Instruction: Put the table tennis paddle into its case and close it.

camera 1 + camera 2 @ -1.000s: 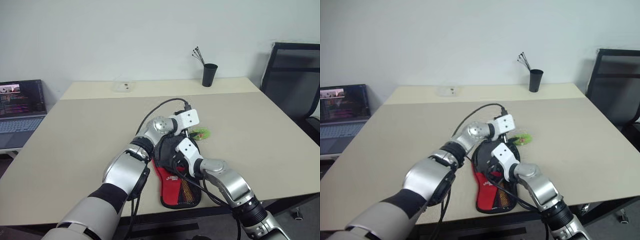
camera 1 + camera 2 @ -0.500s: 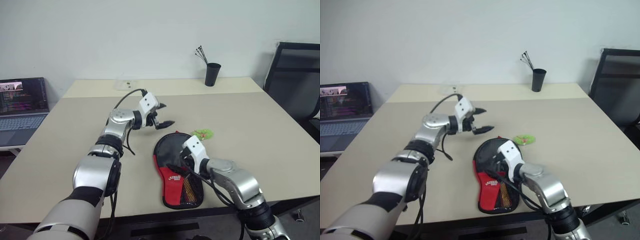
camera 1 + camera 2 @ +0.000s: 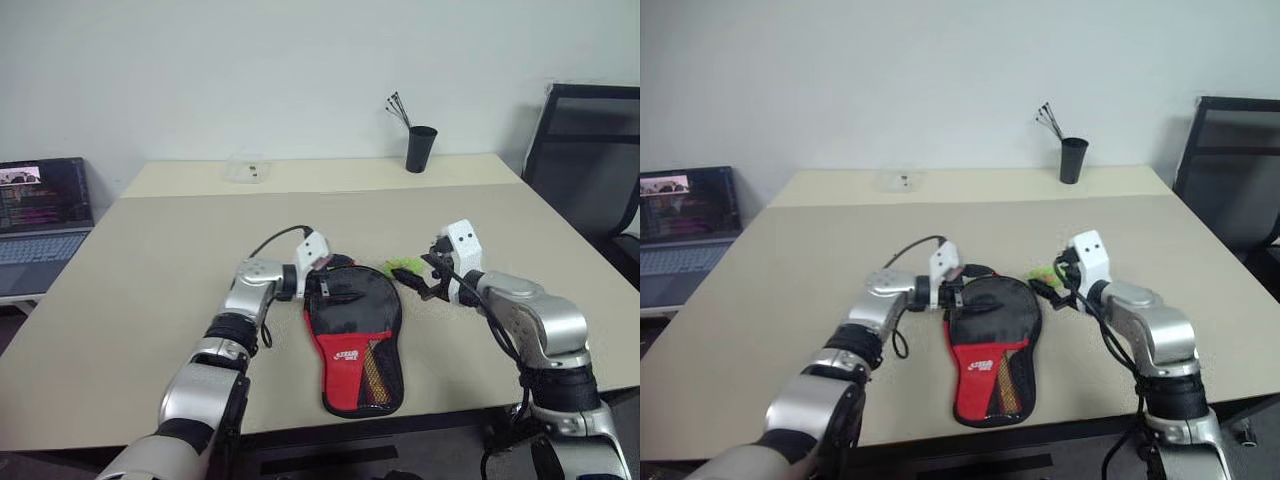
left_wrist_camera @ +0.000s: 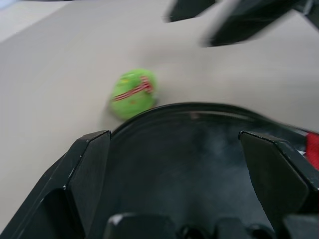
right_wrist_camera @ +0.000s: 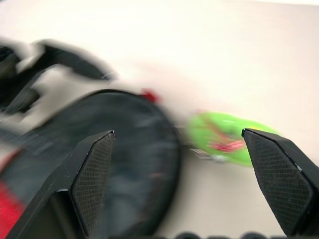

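The zipper's green ball is on my right gripper's side. So my right gripper should pull the ball toward me while my left gripper holds the case's black top.
The case lies flat near the table's front edge, with its black round part away from me and its red lower part toward me. The table tennis paddle is hidden. My left gripper is open at the left rim of the case's black top, and its wrist view has the black fabric between the spread fingers. My right gripper hovers open just right of the case, beside a small green plush charm on the case's zipper. The right wrist view shows the case and the charm ahead of it.
A black cup with sticks and a small clear box stand at the table's far edge. A laptop sits on a side desk to the left, and a black chair is to the right. The beige table spreads wide on both sides.
My left gripper swung out from over the case to the left, then came back down to the case's left rim. My right gripper lifted off the case and moved right, beside the green charm.
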Robot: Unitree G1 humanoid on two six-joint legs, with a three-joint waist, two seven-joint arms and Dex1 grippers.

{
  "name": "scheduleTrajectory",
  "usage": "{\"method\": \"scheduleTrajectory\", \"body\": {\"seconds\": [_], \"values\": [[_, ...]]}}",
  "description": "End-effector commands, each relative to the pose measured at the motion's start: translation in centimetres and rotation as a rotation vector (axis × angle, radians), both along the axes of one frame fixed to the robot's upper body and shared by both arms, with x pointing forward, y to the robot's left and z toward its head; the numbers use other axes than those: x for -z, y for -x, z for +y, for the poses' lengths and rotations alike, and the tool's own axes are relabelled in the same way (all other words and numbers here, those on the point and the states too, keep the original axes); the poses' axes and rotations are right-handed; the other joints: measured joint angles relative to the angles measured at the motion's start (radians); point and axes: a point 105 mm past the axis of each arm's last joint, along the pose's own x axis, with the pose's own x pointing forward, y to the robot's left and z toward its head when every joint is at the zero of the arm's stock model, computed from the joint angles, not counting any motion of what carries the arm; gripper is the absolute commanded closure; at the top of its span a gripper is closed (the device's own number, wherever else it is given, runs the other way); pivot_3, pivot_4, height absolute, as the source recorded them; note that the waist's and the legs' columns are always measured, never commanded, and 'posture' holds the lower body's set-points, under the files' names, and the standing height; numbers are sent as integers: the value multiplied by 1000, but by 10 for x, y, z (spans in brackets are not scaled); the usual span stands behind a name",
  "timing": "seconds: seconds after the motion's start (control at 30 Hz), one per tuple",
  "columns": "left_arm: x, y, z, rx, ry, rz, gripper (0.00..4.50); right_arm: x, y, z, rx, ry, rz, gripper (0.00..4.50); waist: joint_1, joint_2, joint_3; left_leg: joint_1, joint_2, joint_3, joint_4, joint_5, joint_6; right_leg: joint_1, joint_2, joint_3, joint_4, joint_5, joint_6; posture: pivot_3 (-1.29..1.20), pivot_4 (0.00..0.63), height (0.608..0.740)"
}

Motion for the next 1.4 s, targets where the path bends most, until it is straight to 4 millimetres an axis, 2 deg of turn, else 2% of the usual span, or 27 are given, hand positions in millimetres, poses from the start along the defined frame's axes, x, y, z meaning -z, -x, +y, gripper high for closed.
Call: {"method": "scheduleTrajectory", "body": {"seconds": [0.03,0.23,0.33,0.57,0.73,0.83,1.07,1.2,1.4], "values": [[-4,3,-6,14,5,-22,44,-8,-24,-4,54,-21,-58,0,0,0,0,0,0,0,0,0,0,0,1,0,1,0,0,0,150,740],[4,2,-4,-15,-6,-14,44,1,-54,-7,139,-54,-40,0,1,0,0,0,1,0,0,0,0,-1,1,0,2,0,0,0,150,740],[11,5,-3,-16,-14,-10,44,13,-65,-7,181,-62,-11,0,1,0,0,0,1,0,0,0,0,-1,1,1,1,0,0,0,150,740],[15,8,0,-28,-12,-4,44,39,-69,1,167,-34,51,0,3,0,0,0,1,1,-1,0,0,-1,-1,2,1,0,0,0,150,740],[16,9,1,-33,-15,-3,44,46,-69,1,174,-17,63,0,2,0,0,0,2,1,0,0,0,-1,-1,2,2,0,0,0,150,740],[16,10,-1,-30,-18,-7,0,47,-70,1,180,-21,64,573,2,0,0,0,2,1,0,0,0,-1,-1,2,2,0,0,0,150,740],[19,11,-14,9,-44,-25,0,55,-66,5,166,-13,86,2996,2,1,0,0,2,1,0,0,0,-1,-1,2,2,0,0,0,150,740],[34,18,-20,56,-99,-14,0,56,-64,6,167,-11,86,4382,1,1,0,1,2,1,0,0,0,-1,-1,2,2,0,0,0,150,740],[55,26,-25,86,-142,33,0,43,-64,-1,194,0,44,4486,3,1,-1,1,2,1,0,0,0,0,-1,2,3,0,0,0,150,740]]}}
